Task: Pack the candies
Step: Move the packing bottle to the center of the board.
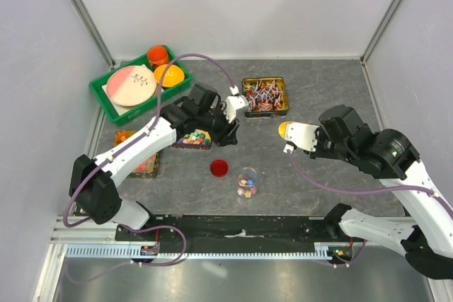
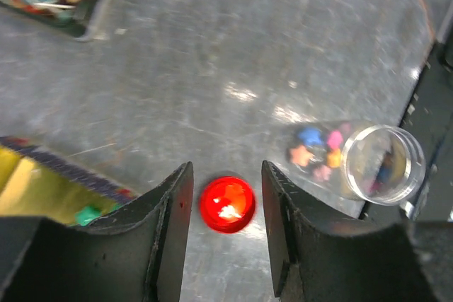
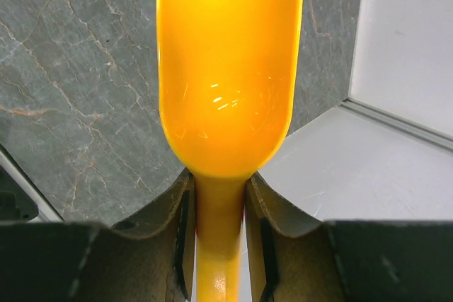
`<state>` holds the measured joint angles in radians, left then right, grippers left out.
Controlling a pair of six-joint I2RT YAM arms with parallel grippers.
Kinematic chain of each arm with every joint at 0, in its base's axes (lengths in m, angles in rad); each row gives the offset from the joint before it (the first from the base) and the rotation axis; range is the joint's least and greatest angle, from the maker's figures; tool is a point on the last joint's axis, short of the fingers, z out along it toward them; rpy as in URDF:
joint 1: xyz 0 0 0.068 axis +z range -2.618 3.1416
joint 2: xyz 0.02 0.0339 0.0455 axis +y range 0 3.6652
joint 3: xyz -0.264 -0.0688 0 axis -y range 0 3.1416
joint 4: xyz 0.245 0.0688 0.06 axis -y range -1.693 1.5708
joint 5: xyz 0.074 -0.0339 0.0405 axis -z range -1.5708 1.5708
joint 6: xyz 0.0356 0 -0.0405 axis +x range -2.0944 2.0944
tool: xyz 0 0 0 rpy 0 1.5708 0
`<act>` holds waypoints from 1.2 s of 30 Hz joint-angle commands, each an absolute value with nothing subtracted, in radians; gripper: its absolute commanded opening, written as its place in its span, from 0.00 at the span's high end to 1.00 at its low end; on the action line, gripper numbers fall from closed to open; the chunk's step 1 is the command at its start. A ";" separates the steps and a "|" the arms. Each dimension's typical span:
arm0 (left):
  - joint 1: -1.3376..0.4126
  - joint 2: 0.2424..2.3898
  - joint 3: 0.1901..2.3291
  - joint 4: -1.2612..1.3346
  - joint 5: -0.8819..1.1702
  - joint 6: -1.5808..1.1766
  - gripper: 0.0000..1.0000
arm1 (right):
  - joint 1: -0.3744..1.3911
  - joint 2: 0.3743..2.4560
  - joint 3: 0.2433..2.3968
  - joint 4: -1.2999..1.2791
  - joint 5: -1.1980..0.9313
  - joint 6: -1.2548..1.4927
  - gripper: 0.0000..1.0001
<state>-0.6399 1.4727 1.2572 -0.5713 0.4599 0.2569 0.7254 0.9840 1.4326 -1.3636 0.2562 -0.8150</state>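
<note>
The clear jar's open rim [image 1: 248,175] is free of the red lid, so I keep my left gripper going toward the jar [image 1: 247,183] until it grips that rim.
The candies, tiny pastel stars, lie partly in a dark tin [image 1: 193,138] and partly in a small clear jar [image 1: 247,183] standing open on the table. A red lid [image 1: 219,167] lies left of the jar. My left gripper [image 1: 230,134] is open and hovers above the lid. In the left wrist view the lid [image 2: 226,204] shows between my fingers, the gripper [image 2: 226,175] is empty, and the jar [image 2: 379,164] with candies [image 2: 318,153] is at the right. My right gripper [image 1: 301,138] is shut on a yellow scoop [image 1: 285,129]; the scoop [image 3: 228,68] looks empty.
A tin of wrapped lollipops [image 1: 265,95] stands at the back. A tin of gummy pieces [image 1: 138,153] is at the left. A green tray [image 1: 106,100] holds a plate, an orange cup and a yellow bowl. A black rail [image 1: 233,228] runs along the near edge.
</note>
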 commanded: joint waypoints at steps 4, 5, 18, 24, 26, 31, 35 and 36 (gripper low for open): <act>-0.776 1.411 1.200 -0.592 0.506 0.370 0.51 | 0.689 0.940 1.477 -1.417 0.229 -0.798 1.00; -0.787 1.410 1.190 -0.592 0.505 0.371 0.51 | 0.686 0.940 1.477 -1.417 0.229 -0.798 1.00; -0.905 1.465 1.170 -0.591 0.451 0.399 0.52 | 0.673 0.950 1.486 -1.413 0.230 -0.801 1.00; -0.940 1.483 1.163 -0.591 0.434 0.406 0.53 | 0.667 0.951 1.486 -1.411 0.235 -0.802 1.00; -0.950 1.491 1.160 -0.589 0.425 0.410 0.53 | 0.667 0.951 1.486 -1.410 0.232 -0.802 1.00; -0.962 1.506 1.150 -0.575 0.391 0.410 0.55 | 0.666 0.950 1.480 -1.410 0.229 -0.804 1.00; -0.966 1.517 1.150 -0.568 0.376 0.413 0.65 | 0.664 0.946 1.477 -1.410 0.227 -0.804 1.00; -0.966 1.520 1.150 -0.566 0.368 0.413 0.68 | 0.667 0.945 1.476 -1.408 0.226 -0.804 1.00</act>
<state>-0.9562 1.5108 1.1515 -0.5961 0.3992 0.3744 0.6697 0.9508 1.4448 -1.3640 0.2363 -0.8120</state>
